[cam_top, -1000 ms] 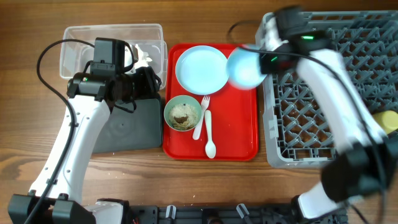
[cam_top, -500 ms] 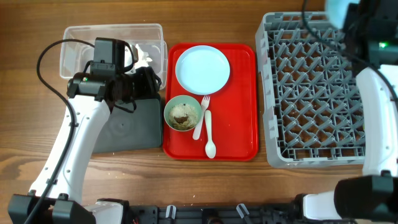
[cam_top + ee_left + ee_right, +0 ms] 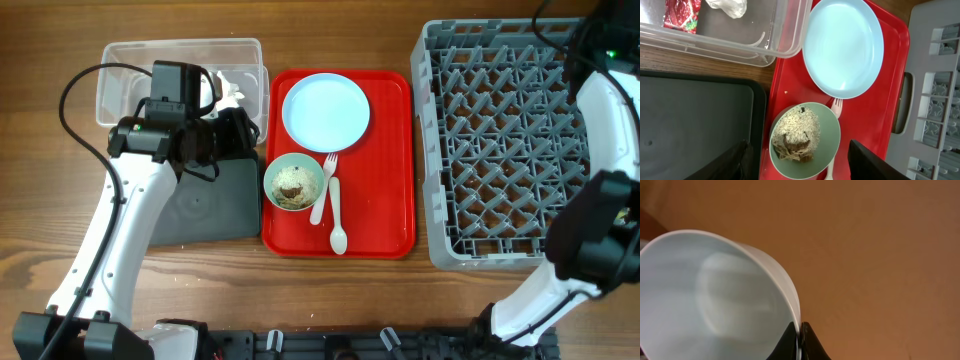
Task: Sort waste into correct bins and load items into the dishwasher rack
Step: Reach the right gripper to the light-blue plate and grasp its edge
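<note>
I bring the light blue bowl [image 3: 788, 286], which my right gripper holds by its rim, over the rack and lower it until the rack's wires [image 3: 560, 115] hold it. The bowl isn't resting in the wires yet.
My right gripper [image 3: 800, 330] is shut on the rim of the light blue bowl [image 3: 715, 300], with only wood behind it; both lie past the top right edge of the overhead view. My left gripper [image 3: 805, 165] is open and empty just above the pale green bowl [image 3: 827, 135], which holds food scraps [image 3: 795, 135] and sits on the red tray [image 3: 385, 200]. The light blue plate [image 3: 325, 110], fork [image 3: 323, 190] and spoon [image 3: 337, 215] lie on that tray. A red wrapper [image 3: 682, 12] and tissue [image 3: 727, 6] lie in the clear tub [image 3: 130, 70]. The yellow cup is hidden.
The black tray [image 3: 205, 205] lies in front of the clear tub, under my left arm. The grey dishwasher rack [image 3: 500, 150] fills the right side, and my right arm [image 3: 600, 90] crosses its right edge.
My right arm has carried the light blue bowl from the tray's right edge up and to the right, out of the overhead view. My left arm has not moved.
</note>
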{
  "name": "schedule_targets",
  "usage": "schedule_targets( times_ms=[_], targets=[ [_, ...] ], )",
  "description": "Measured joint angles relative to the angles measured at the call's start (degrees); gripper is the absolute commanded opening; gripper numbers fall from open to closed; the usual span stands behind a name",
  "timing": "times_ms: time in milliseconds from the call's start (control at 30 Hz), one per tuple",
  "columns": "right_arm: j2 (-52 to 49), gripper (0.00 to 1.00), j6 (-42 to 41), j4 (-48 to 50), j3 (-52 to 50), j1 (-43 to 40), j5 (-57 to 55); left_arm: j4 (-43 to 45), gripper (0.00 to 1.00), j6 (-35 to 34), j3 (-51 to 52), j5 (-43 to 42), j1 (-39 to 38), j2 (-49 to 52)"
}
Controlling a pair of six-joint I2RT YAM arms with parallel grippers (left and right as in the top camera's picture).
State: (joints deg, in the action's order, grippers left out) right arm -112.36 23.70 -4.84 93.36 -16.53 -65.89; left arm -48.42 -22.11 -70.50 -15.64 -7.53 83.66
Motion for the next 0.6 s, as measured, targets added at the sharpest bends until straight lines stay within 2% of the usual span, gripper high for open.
schedule_targets(
  times_ms=[133,233,400,600],
  targets=[
    [-3.7,0.04,0.0,-0.6,0.0,-0.8,-1.8,0.0,0.62,0.0,0.0,0.0,0.0,0.0],
    [-5.7,0.04,-1.8,-4.7,0.0,-0.5,-1.6,0.0,0.62,0.0,0.0,0.0,0.0,0.0],
    [-7.1,0.04,-9.0,-14.2,-0.1,0.8,-0.2,0.0,0.62,0.0,0.0,0.0,0.0,0.0],
    [-7.2,0.04,-15.6,-19.4,-0.1,2.0,4.2,0.0,0.62,0.0,0.0,0.0,0.0,0.0]
  ],
)
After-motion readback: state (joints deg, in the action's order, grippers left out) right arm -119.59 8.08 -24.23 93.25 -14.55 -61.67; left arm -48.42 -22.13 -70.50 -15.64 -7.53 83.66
